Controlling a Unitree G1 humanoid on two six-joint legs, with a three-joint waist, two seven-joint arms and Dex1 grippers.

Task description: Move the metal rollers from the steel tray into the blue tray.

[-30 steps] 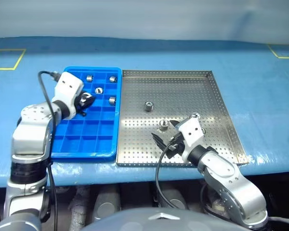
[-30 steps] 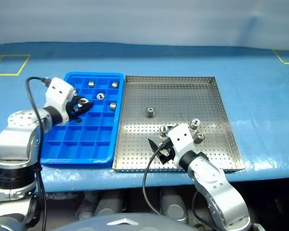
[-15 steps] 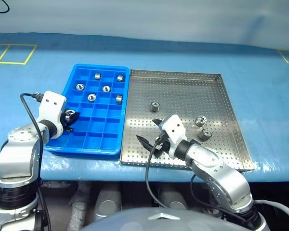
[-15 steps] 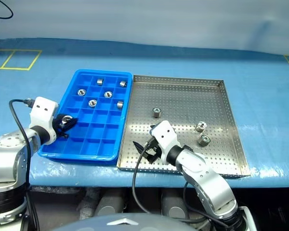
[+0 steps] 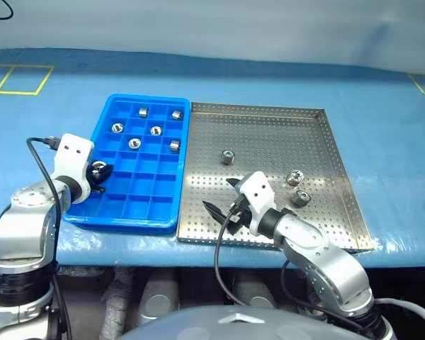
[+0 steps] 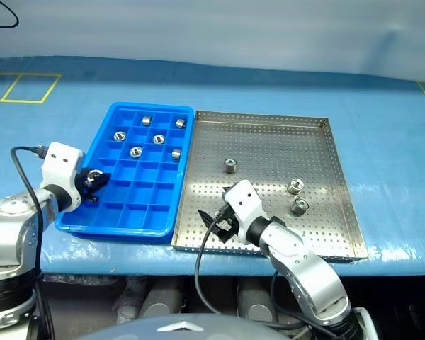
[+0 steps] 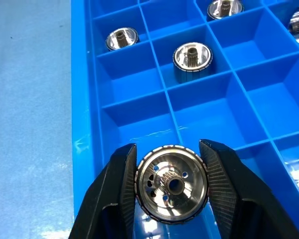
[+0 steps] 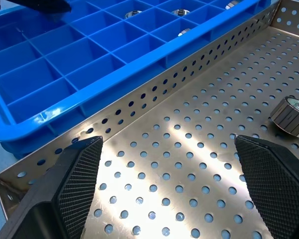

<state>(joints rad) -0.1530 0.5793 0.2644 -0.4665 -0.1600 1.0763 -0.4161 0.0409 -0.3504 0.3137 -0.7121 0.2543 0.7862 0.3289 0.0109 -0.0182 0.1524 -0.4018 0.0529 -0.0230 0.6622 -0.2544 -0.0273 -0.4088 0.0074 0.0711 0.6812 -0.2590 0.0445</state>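
The metal roller in my left gripper (image 7: pixel 172 184) is hanging over the cell dividers. I should move back toward the far end of the blue tray and lower the roller into the empty edge cell (image 7: pixel 139 123).
The blue tray (image 5: pixel 145 195) lies left of the steel tray (image 5: pixel 269 134). Several metal rollers sit in the blue tray's far cells, such as one (image 5: pixel 156 130). On the steel tray lie three rollers (image 5: pixel 228 156), (image 5: pixel 295 177), (image 5: pixel 301 199). My left gripper (image 5: pixel 99 171) is shut on a shiny roller (image 7: pixel 171 183) above the near left cells of the blue tray (image 7: pixel 209 114). The right gripper (image 5: pixel 223 198) stands open and empty low over the steel tray's near left corner (image 8: pixel 189 164), its fingers (image 8: pixel 79 174) wide apart, with one roller (image 8: pixel 291 115) off to the side.
Both trays rest on a blue covered table (image 5: pixel 382 127) with yellow tape marks (image 5: pixel 18 78) at the far left. The steel tray's perforated rim (image 8: pixel 154 94) butts against the blue tray's side. Black cables trail from both wrists.
The whole view has shifted. Against the tray, my left gripper has carried its roller from the middle cells toward the near left cells. The right gripper has slid left over the steel tray.
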